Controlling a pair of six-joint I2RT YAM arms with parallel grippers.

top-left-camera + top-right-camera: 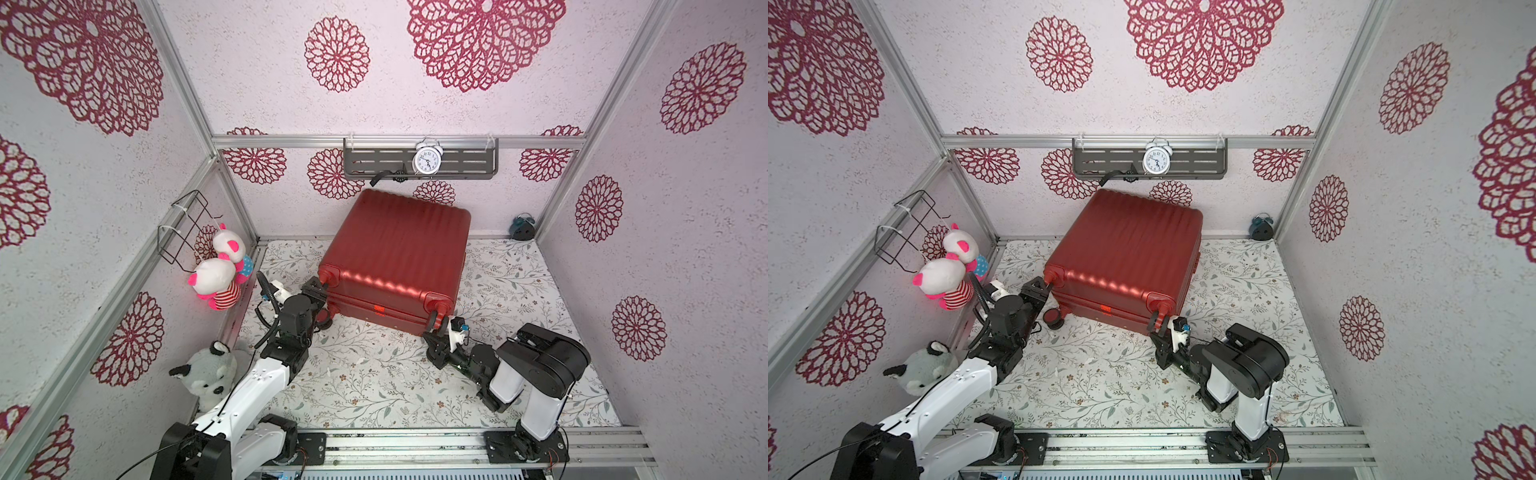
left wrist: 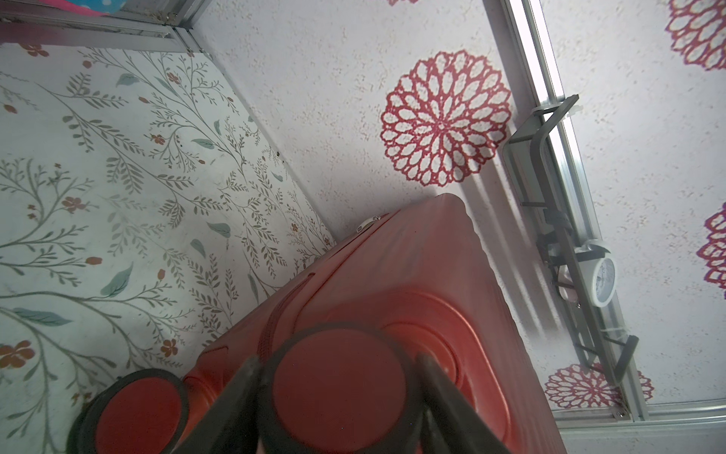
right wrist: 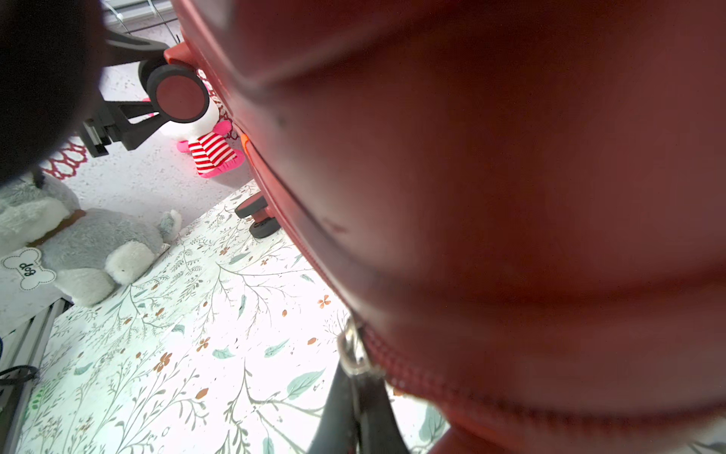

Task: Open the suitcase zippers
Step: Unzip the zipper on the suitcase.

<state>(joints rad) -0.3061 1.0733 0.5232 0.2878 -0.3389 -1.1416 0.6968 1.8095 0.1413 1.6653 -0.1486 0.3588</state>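
Observation:
Next, I move the zipper pull along the wheel side [image 1: 376, 315] toward my left gripper with my right gripper, because the zipper pull is at the corner [image 3: 354, 349] where the seam bends.
The red ribbed suitcase [image 1: 399, 249] [image 1: 1129, 249] lies flat at the back middle of the floral mat, wheels toward me. My left gripper [image 1: 322, 286] [image 1: 1047, 286] [image 2: 338, 361] is shut on the upper left wheel [image 2: 338, 389], a finger on each side of it; the same grip shows in the right wrist view [image 3: 180, 98]. My right gripper [image 1: 430, 334] [image 1: 1156, 332] [image 3: 355, 373] sits low at the near right corner, shut on a silver zipper pull [image 3: 351, 350]. The red zipper track [image 3: 412, 377] runs along the seam from there.
A grey plush dog [image 1: 208, 374] sits by the left arm. Pink-and-white plush toys [image 1: 220, 274] hang under a wire basket [image 1: 187, 228] on the left wall. A white alarm clock [image 1: 427, 160] stands on the back shelf, a blue clock [image 1: 521, 226] in the back right corner.

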